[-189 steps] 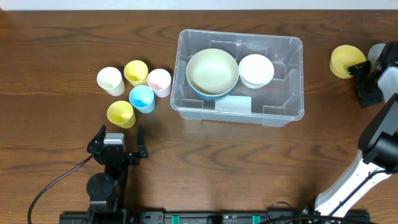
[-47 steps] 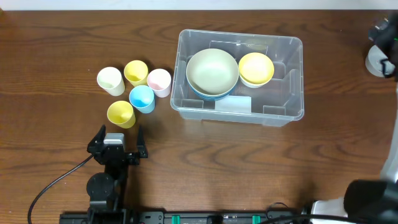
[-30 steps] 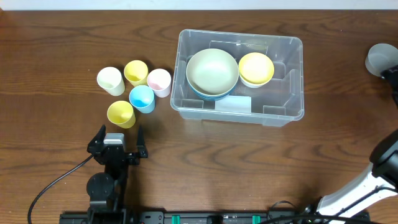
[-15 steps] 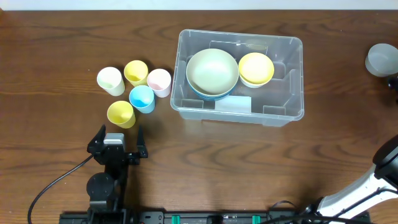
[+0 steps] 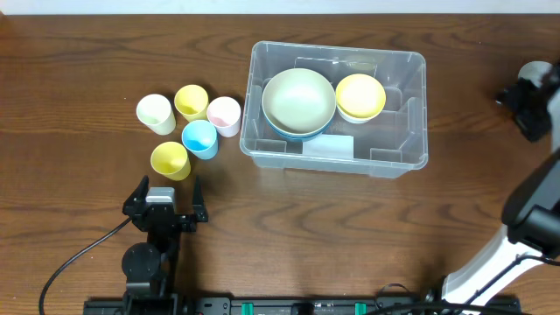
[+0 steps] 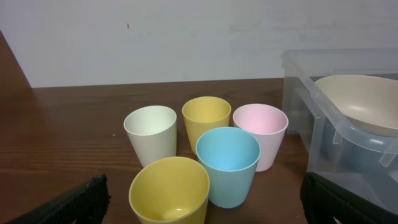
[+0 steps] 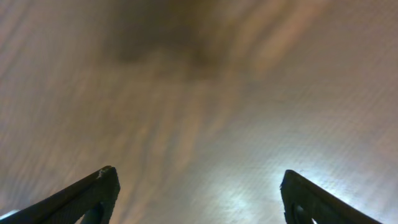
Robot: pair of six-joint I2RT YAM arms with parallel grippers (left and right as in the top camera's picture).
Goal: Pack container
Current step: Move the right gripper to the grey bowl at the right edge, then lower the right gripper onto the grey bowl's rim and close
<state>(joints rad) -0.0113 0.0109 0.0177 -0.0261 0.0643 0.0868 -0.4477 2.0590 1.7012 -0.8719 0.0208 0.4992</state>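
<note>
The grey bowl is beside my right gripper's open fingers, which are over wood [image 7: 193,149], so I should move right toward the table's edge and put the fingers on both sides of the bowl's rim [image 5: 537,64].
The clear container [image 5: 411,159] with a white label [image 5: 328,146] stands at the table's middle. In it, a large cream bowl [image 5: 298,101] sits on a blue bowl, and a yellow bowl [image 5: 360,95] sits on a white one. Its corner shows in the left wrist view [image 6: 298,81]. My right gripper [image 5: 523,109] is at the far right edge, open and empty, over bare blurred wood in its wrist view [image 7: 199,186]. A grey bowl [image 5: 530,72] peeks out beside it. My left gripper [image 5: 166,208] is open and empty, just short of the cups [image 6: 202,196].
Several cups stand left of the container: cream [image 5: 155,113], yellow [image 5: 191,101], pink [image 5: 224,115], blue [image 5: 199,137] and a nearer yellow one [image 5: 170,160]. In the left wrist view the near yellow cup [image 6: 169,190] and blue cup [image 6: 227,163] are closest.
The yellow bowl, earlier held at the far right, now sits on the white bowl in the container. My right arm swung off to the right, then came back partly over the grey bowl.
</note>
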